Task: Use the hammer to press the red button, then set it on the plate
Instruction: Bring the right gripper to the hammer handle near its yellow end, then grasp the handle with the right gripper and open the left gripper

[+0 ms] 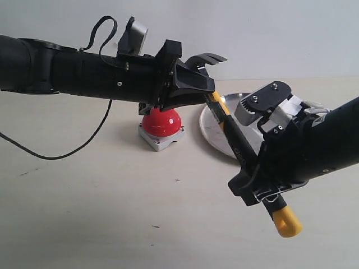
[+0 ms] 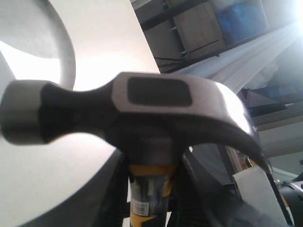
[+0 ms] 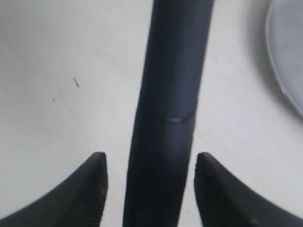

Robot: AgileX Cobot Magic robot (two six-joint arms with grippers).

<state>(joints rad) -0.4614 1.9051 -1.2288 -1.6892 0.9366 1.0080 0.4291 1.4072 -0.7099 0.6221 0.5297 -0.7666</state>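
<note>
My left gripper is holding the hammer's neck near the hammer's head. My right gripper should therefore grip the hammer's handle and take over before the press.
The hammer hangs slanted in the air between both arms, with its dark head up by my left gripper and its yellow end cap low at the right. My left gripper is shut on the hammer's neck at the yellow band. Around the black handle, my right gripper stands open, with a gap on each side of the handle. The red button sits on the table below the left gripper. Behind the handle lies the silver plate.
The left arm stretches across the upper left, and its black cable droops in the air above the table. The right arm fills the right side. A rim of the plate shows beside the handle.
</note>
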